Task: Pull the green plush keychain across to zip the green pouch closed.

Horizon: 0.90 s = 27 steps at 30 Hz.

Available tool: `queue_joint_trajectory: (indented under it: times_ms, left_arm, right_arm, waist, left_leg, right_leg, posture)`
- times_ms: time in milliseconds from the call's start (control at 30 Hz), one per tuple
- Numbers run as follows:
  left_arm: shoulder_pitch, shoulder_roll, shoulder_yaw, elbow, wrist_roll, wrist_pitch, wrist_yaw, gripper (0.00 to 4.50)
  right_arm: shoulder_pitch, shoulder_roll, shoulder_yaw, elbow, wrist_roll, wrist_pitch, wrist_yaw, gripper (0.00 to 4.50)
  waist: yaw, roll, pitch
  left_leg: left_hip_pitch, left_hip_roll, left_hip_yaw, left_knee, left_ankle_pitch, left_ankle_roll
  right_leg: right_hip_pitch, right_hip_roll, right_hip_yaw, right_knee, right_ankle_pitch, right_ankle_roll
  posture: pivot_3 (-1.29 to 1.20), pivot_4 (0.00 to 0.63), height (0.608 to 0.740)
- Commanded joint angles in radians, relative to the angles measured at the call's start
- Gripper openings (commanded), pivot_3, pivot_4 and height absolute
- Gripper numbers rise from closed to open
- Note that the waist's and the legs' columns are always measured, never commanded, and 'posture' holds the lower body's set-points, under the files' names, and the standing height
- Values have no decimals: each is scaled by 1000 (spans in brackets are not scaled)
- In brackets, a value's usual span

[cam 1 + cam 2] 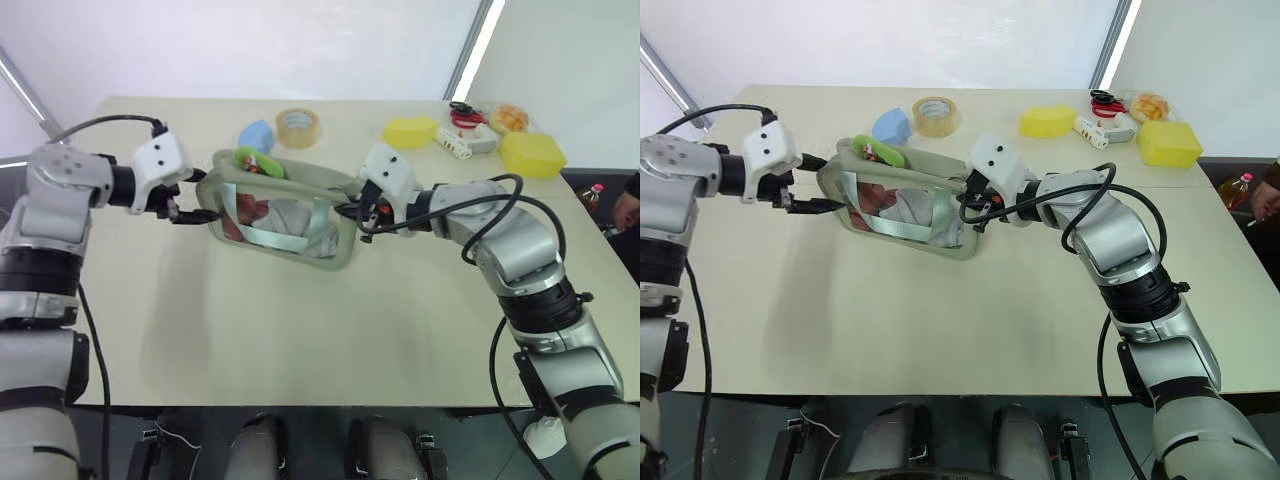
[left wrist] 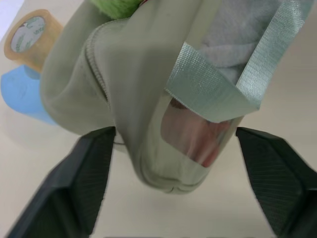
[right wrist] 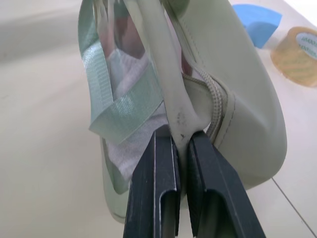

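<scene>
My right gripper is pinching fabric at the zipper's closing end (image 3: 182,118). My left gripper should hold the pouch's corner and free my right gripper to pull the keychain (image 1: 261,161).
The green pouch (image 1: 340,190) stands on its long edge mid-table, its clear window facing me with red and white contents behind it. The green plush keychain (image 1: 248,160) sits on the pouch's top edge near the left end. My left gripper (image 1: 197,197) is open at that left end, with one finger (image 2: 74,183) on each side of the pouch's corner (image 2: 148,124) and neither visibly touching it. At the right end my right gripper (image 3: 181,136) is shut on a strip of the pouch's fabric beside the zipper (image 3: 218,104).
Behind the pouch lie a tape roll (image 1: 298,127) and a blue sponge (image 1: 256,135). Two yellow sponge blocks (image 1: 410,131) (image 1: 532,154) and small items (image 1: 465,142) sit at the back right. A person's hand (image 1: 628,210) shows at the right edge.
</scene>
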Motion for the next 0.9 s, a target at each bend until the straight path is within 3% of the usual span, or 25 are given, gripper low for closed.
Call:
queue_joint_trajectory:
  times_ms: [33, 167, 400, 567, 733, 900]
  left_arm:
    - [-34, -4, 24, -21, -26, 11, 3, 1953]
    - [-30, -9, 18, -43, -35, 33, -13, 10]
    - [-1, -8, 16, -109, -45, 94, -37, 10]
    - [13, -12, 17, -135, -51, 110, -26, 0]
    - [19, -15, 17, -143, -53, 116, -19, 0]
    - [17, -22, 13, -141, -51, 117, -12, 0]
  right_arm:
    - [-2, 1, -15, -31, 2, -3, 0, 0]
    - [3, -3, -18, -35, -1, -1, -5, 0]
    - [19, -58, -33, -49, -1, -6, 18, 0]
    - [-38, -167, -54, -33, 1, -52, 113, 2079]
    - [-167, -165, -58, -14, 39, -52, 184, 2079]
    - [-290, 21, -45, 81, 34, -63, 100, 2079]
  waist:
    - [0, 0, 0]
    - [1, 0, 0]
    - [6, 0, 0]
    - [7, 0, 0]
    - [0, 1, 0]
    - [0, 1, 0]
  left_leg:
    - [0, 0, 0, 0, 0, 0]
    - [0, 0, 0, 0, 0, 0]
    - [0, 0, 0, 0, 0, 0]
    - [0, 0, 0, 0, 0, 1]
    - [0, 0, 0, 0, 0, 0]
    - [0, 0, 0, 0, 0, 0]
  right_leg:
    - [0, 0, 0, 0, 0, 0]
    - [0, 0, 0, 0, 0, 0]
    - [0, 0, 0, 0, 0, 0]
    - [1, 0, 0, -1, 0, 0]
    - [-1, 0, 0, -1, 0, 0]
    - [0, 0, 0, 0, 0, 0]
  posture:
    - [0, 150, 740]
    - [0, 150, 740]
    - [0, 150, 740]
    - [0, 150, 740]
    - [0, 150, 740]
    - [0, 150, 740]
